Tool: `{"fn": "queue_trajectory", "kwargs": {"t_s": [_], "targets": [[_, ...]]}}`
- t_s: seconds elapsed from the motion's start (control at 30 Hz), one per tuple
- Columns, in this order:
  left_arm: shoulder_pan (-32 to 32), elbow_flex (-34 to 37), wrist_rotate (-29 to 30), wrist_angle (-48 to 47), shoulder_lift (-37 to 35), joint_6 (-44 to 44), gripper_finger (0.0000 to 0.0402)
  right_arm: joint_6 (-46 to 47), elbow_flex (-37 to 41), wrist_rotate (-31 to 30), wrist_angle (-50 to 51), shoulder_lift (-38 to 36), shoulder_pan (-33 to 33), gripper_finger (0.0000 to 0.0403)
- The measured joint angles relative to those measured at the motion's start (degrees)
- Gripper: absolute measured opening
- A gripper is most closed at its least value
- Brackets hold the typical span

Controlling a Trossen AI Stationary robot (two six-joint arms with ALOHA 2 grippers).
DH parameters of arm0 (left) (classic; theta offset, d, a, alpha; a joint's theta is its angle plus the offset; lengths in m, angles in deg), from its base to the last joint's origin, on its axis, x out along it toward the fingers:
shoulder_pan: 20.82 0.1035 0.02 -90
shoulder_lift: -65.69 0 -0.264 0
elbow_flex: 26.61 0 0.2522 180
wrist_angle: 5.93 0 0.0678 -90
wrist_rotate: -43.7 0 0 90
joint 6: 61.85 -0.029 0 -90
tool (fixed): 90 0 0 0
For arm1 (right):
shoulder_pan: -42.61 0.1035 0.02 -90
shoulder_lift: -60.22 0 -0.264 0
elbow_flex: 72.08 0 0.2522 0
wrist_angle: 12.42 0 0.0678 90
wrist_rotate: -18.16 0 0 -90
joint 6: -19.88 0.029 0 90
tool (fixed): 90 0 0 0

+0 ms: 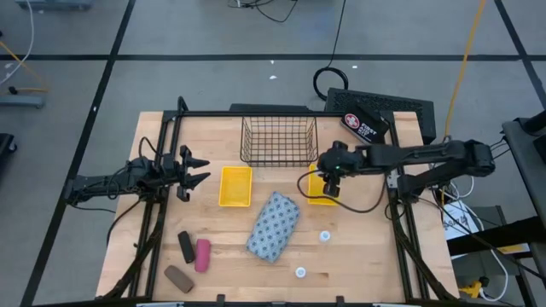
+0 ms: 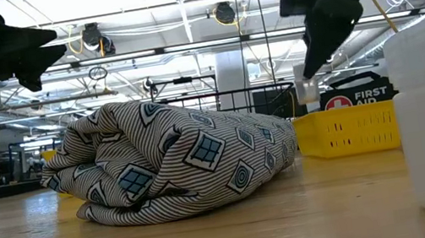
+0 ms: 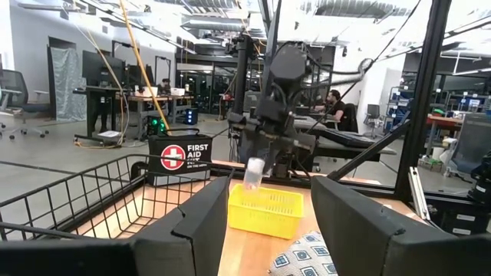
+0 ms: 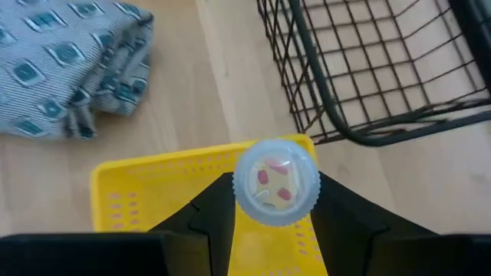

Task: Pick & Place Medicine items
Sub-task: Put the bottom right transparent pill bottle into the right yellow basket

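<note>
The transparent bottle (image 2: 306, 87) hangs upright over the open yellow tray (image 2: 347, 130). I go on lowering it with my right gripper until it is inside the tray's rim, then release.
My right gripper (image 1: 328, 182) hangs over the right yellow tray (image 1: 322, 193), shut on a tiny transparent round bottle (image 4: 276, 182). Two white bottles (image 1: 325, 236) (image 1: 300, 273) stand on the table near its near edge. The blue-grey patterned pouch (image 1: 273, 226) lies flat mid-table. The black (image 1: 186, 246), pink (image 1: 203, 255) and brown (image 1: 178, 278) oblong pieces lie at the near left. My left gripper (image 1: 192, 169) is open and held above the table at the left, beside the left yellow tray (image 1: 235, 186). My right gripper pinches the bottle's side wall (image 4: 239, 188) between its two fingers. The fingers come from above, pointing down. The bottle (image 2: 307, 91) is lifted clear, held at the fingertips above the yellow tray (image 2: 347, 130), its round end (image 4: 276, 184) facing the wrist camera.
A dark wire basket (image 1: 278, 141) stands at the far side between the two trays. A first aid case (image 1: 365, 126) stands on the table, at its far right corner. Bare wood shows along the near edge between the pouch and the oblong pieces.
</note>
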Motion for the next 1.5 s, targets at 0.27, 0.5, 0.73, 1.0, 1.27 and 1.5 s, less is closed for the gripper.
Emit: {"fn": "queue_trajectory", "kwargs": {"t_s": [0.27, 0.5, 0.73, 1.0, 1.27, 1.5], "targets": [[0.00, -0.02, 0.00, 0.02, -0.01, 0.00, 0.0198, 1.47, 6.04, 2.81, -8.91, 1.40, -1.78, 0.0136], [-0.01, -0.02, -0.02, -0.02, 0.01, 0.00, 0.0198, 3.19, 9.67, 2.87, -13.94, 2.28, -1.83, 0.0136], [0.00, -0.02, -0.01, 0.00, 0.01, 0.00, 0.0198, 4.00, 12.38, 2.87, -17.44, 3.28, -1.83, 0.0136], [0.00, -0.02, -0.02, -0.02, 0.01, 0.00, 0.0198, 4.51, 12.37, 2.88, -18.79, 6.54, -1.83, 0.0138], [0.00, -0.02, -0.02, 0.00, 0.01, 0.00, 0.0198, 4.55, 12.24, 2.80, -21.17, 9.27, -1.79, 0.0140], [-0.01, -0.02, -0.02, 0.00, 0.01, 0.00, 0.0198, 4.42, 12.28, 2.73, -21.46, 9.29, -1.79, 0.0141]]}}
